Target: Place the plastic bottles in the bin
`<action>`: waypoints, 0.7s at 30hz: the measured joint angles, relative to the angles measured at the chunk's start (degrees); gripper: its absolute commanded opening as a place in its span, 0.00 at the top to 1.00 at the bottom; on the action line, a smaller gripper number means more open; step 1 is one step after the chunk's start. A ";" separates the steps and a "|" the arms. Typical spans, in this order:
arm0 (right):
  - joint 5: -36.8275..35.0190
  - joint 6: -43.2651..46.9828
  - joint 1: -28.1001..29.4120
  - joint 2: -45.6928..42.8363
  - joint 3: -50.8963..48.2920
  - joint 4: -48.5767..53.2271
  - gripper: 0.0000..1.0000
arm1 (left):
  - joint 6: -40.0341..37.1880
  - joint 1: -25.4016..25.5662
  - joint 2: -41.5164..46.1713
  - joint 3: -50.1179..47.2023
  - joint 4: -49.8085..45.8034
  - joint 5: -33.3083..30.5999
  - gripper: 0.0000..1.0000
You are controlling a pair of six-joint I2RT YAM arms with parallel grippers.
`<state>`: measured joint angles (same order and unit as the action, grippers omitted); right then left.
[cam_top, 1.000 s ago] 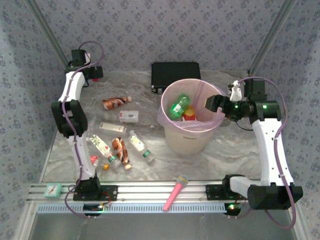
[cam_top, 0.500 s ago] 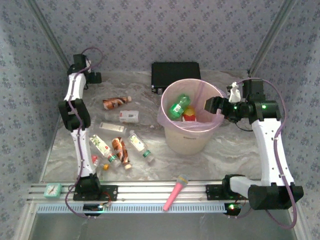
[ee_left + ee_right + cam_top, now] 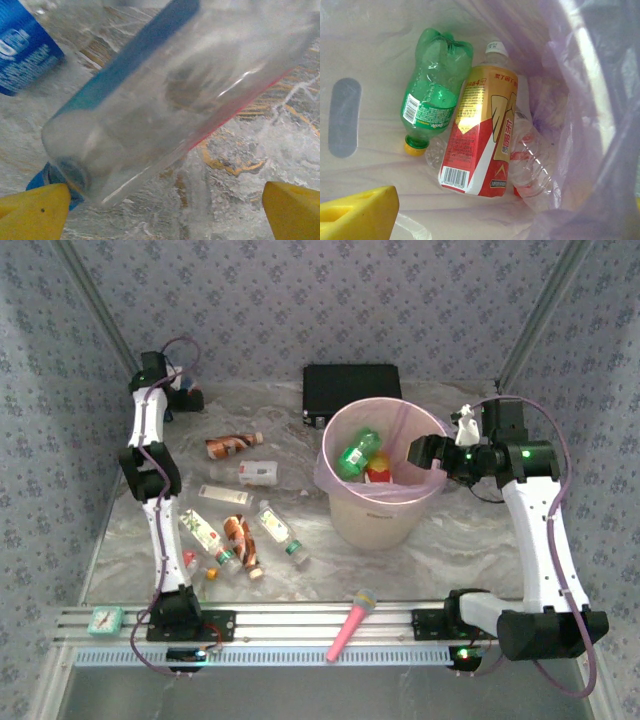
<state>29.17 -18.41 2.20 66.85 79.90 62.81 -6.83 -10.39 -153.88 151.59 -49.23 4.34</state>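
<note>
Next, I back off and turn to straddle the bottle's body (image 3: pixel 165 100), because the clear bottle lies at a slant across my left gripper with its blue cap (image 3: pixel 38 180) at the end of one finger.
My left gripper (image 3: pixel 186 397) is at the table's far left corner. In its wrist view it (image 3: pixel 165 212) stands open, yellow fingertips (image 3: pixel 32 212) low and wide apart. A clear bottle with a blue stripe (image 3: pixel 170 95) lies on the marble just beyond them, next to a blue-labelled bottle (image 3: pixel 22 50). My right gripper (image 3: pixel 428 450) hovers open over the bin's (image 3: pixel 375 525) right rim, nothing between its fingers. Inside the bin (image 3: pixel 365 60) lie a green bottle (image 3: pixel 432 95), a red-and-gold bottle (image 3: pixel 480 140) and a clear bottle (image 3: pixel 532 160). Several bottles lie left of the bin, among them a brown one (image 3: pixel 232 445) and a white one (image 3: pixel 258 473).
A flat black box (image 3: pixel 352 390) stands behind the bin. A pink microphone-shaped stick (image 3: pixel 350 625) lies on the front rail, and a small teal clock (image 3: pixel 104 619) sits at the front left. Patterned walls close in the back and sides.
The left arm has come down towards the table in the far corner. The right gripper has crept slightly left over the bin's rim. The bottles have not moved.
</note>
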 measured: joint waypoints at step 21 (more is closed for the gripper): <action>-0.57 -0.04 0.33 0.02 0.02 -0.07 0.11 | 0.39 2.08 5.29 -9.09 5.90 -5.18 0.00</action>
<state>28.60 -18.46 2.52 66.87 79.92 62.74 -6.44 -8.32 -148.59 142.50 -43.33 -0.84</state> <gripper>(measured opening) 0.887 0.996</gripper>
